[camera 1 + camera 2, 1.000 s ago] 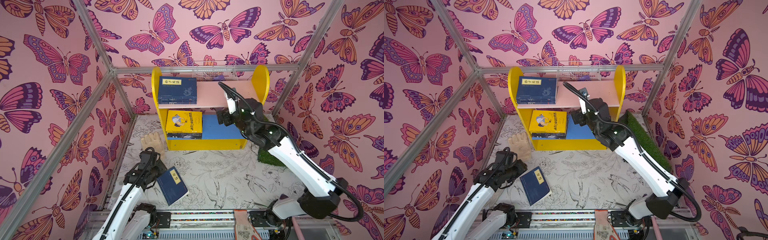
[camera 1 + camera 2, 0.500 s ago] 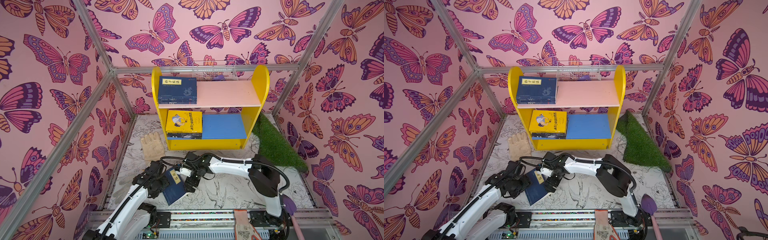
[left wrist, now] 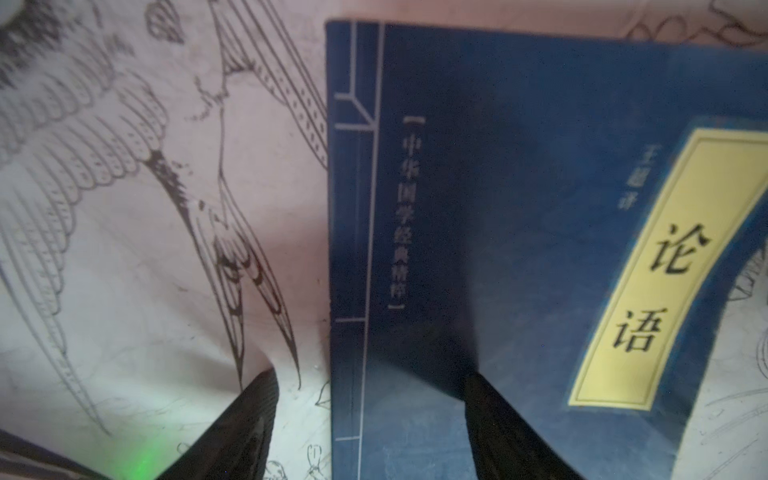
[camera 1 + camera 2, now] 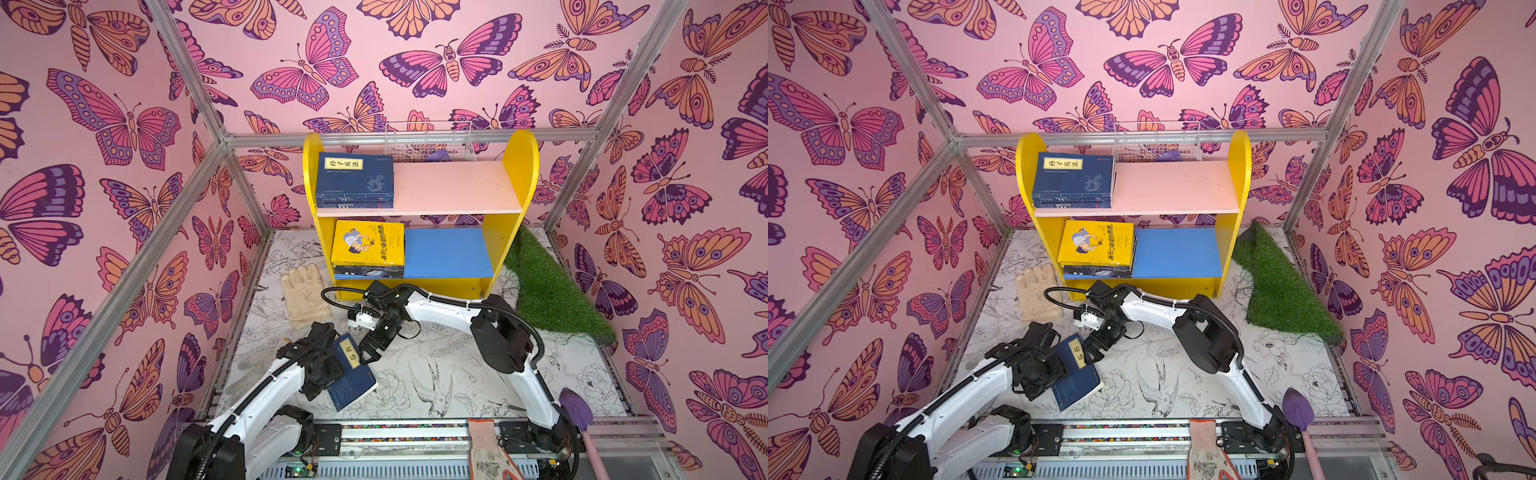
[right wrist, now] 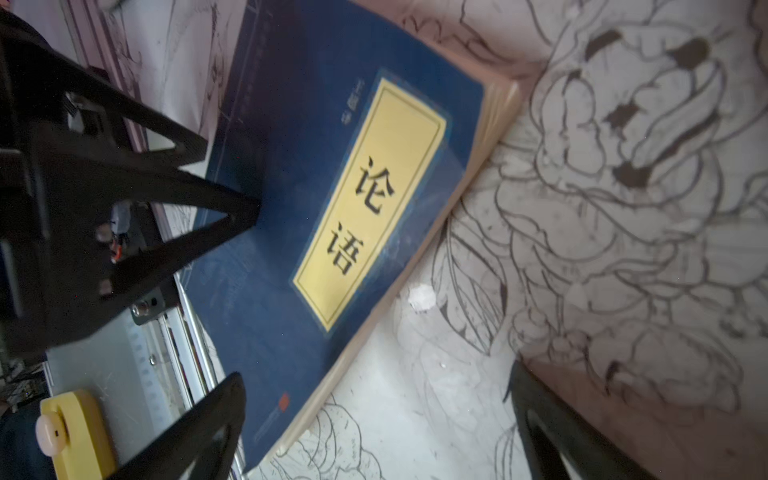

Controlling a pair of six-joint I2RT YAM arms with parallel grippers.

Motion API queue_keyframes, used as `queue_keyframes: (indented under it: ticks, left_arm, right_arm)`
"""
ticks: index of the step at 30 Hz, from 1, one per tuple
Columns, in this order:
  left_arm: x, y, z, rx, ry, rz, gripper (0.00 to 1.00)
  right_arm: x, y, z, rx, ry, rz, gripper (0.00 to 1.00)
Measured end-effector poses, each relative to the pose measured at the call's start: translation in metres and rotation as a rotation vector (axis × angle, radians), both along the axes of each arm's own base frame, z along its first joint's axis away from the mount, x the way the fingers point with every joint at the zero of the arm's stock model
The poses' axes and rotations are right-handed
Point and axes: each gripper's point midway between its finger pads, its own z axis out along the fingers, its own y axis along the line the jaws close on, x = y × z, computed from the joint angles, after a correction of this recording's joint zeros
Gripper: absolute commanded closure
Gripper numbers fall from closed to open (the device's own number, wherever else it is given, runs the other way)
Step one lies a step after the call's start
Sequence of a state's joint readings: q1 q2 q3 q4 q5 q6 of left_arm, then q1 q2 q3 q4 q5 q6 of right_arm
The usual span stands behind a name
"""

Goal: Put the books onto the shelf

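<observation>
I should take the opposite page edge (image 5: 424,251) with my right gripper before lifting, because the navy book lies flat and crooked with my left gripper at its spine edge (image 3: 348,240).
A navy book (image 4: 353,380) (image 4: 1077,380) with a yellow title label lies on the floor cloth at the front left. My left gripper (image 4: 337,372) (image 3: 370,399) is open astride its spine edge, one finger (image 3: 494,419) over the cover (image 3: 519,208), the other beside it on the cloth. My right gripper (image 4: 368,353) (image 5: 378,415) is open at the book's far end, the book's corner (image 5: 291,395) between its fingers. On the shelf (image 4: 519,183) (image 4: 1237,183), a navy stack (image 4: 353,178) lies on the pink board and a yellow-topped stack (image 4: 368,249) on the blue board.
A beige glove (image 4: 305,295) lies left of the shelf's foot. A green grass mat (image 4: 548,291) covers the floor to the right. A white wire basket (image 4: 428,143) sits behind the shelf. A purple scoop (image 4: 575,409) and another glove (image 4: 486,449) are at the front rail.
My right arm swung from the shelf down to the floor book and now hovers at its far end. The left gripper moved onto the book's spine side and opened a little wider.
</observation>
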State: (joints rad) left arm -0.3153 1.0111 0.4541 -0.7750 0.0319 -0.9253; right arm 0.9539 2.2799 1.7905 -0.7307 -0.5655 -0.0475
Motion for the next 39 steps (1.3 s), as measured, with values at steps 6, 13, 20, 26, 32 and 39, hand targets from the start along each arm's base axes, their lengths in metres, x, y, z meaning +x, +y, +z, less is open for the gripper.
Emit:
queue_keyframes:
  ticks: [6,13,20,26,32,39]
  left_arm:
    - [0.002,-0.002,0.000,0.001,-0.006,-0.027,0.38]
    - [0.002,-0.006,0.000,0.011,0.014,-0.077,0.56]
    - [-0.001,-0.003,0.000,0.043,0.026,-0.108,0.65]
    - [-0.002,-0.001,0.000,0.065,0.057,-0.127,0.77]
    - [-0.002,-0.001,0.000,0.084,0.113,-0.156,0.80]
    - [-0.002,-0.001,0.001,0.088,0.110,-0.178,0.80]
  right_arm:
    - [-0.022,0.018,0.003,0.035,0.099,0.107,0.00]
    - [-0.032,0.026,0.005,0.023,0.121,0.145,0.05]
    - [-0.030,0.027,0.005,0.019,0.140,0.113,0.14]
    - [-0.024,0.026,0.001,0.016,0.169,0.077,0.35]
    - [-0.017,0.027,-0.001,0.027,0.210,0.035,0.76]
    - [-0.017,0.034,0.004,0.076,0.272,-0.002,0.84]
